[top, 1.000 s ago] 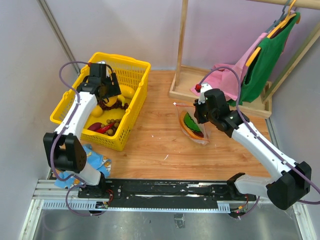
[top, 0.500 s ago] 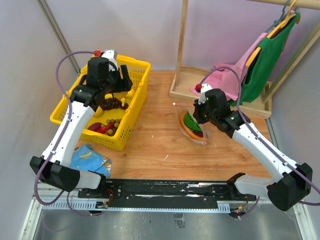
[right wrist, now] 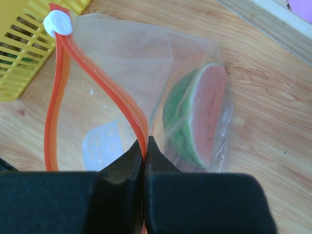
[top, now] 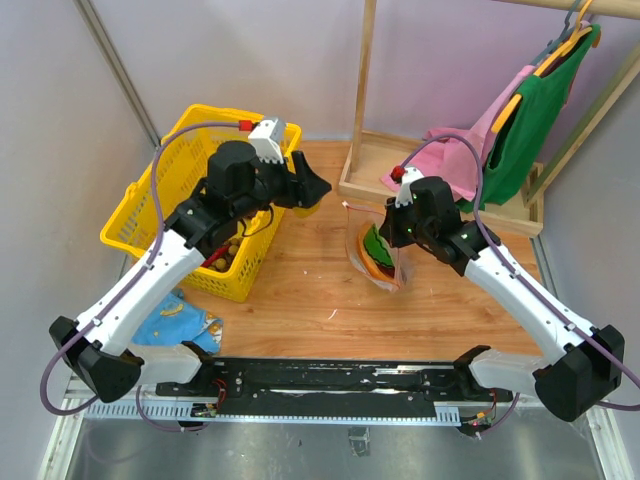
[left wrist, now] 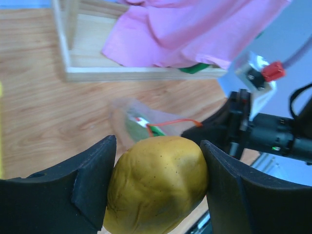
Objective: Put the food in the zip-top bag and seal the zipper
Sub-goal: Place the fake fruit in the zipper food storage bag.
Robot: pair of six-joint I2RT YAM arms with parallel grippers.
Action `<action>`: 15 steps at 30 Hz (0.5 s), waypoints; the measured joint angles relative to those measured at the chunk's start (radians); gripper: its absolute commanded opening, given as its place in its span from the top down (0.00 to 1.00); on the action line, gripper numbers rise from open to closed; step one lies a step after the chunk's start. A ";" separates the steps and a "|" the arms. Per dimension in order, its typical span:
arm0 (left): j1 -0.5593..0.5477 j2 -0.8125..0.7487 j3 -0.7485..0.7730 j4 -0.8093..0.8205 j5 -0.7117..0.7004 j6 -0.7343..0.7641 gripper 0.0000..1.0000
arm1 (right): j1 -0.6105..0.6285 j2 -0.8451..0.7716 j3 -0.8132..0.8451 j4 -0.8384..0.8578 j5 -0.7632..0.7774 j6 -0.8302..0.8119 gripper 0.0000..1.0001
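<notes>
My left gripper should go on moving the round yellow fruit between the red strips (right wrist: 87, 112) before it lets go of it inside, because the zip-top bag's opening (top: 366, 232) is open toward the fruit.
My left gripper (top: 305, 185) is shut on a round yellow fruit (left wrist: 156, 183), with one finger pressed on each side of it. It hangs above the table between the yellow basket (top: 130, 205) and the zip-top bag (top: 375, 255). My right gripper (right wrist: 145, 144) is shut on the near red strip of the zipper (right wrist: 117, 97) and holds the bag's mouth up and apart. The white slider (right wrist: 57, 23) sits at the far end. A watermelon wedge (right wrist: 200, 117) lies inside the bag. More food (top: 225, 258) stays in the basket, mostly hidden by my left arm.
A wooden rack's base frame (top: 370, 185) stands just behind the bag, with pink cloth (top: 455, 160) and a green garment (top: 530, 120) hanging over it. A blue patterned cloth (top: 180, 320) lies near the left arm's base.
My left arm has lifted out of the basket and swung right toward the bag, carrying the yellow fruit. The right gripper has kept its hold, and the bag's mouth now stands slightly higher.
</notes>
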 measured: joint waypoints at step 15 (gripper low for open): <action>-0.253 -0.015 -0.278 0.439 -0.144 -0.247 0.53 | 0.005 0.000 -0.004 0.065 -0.058 0.137 0.99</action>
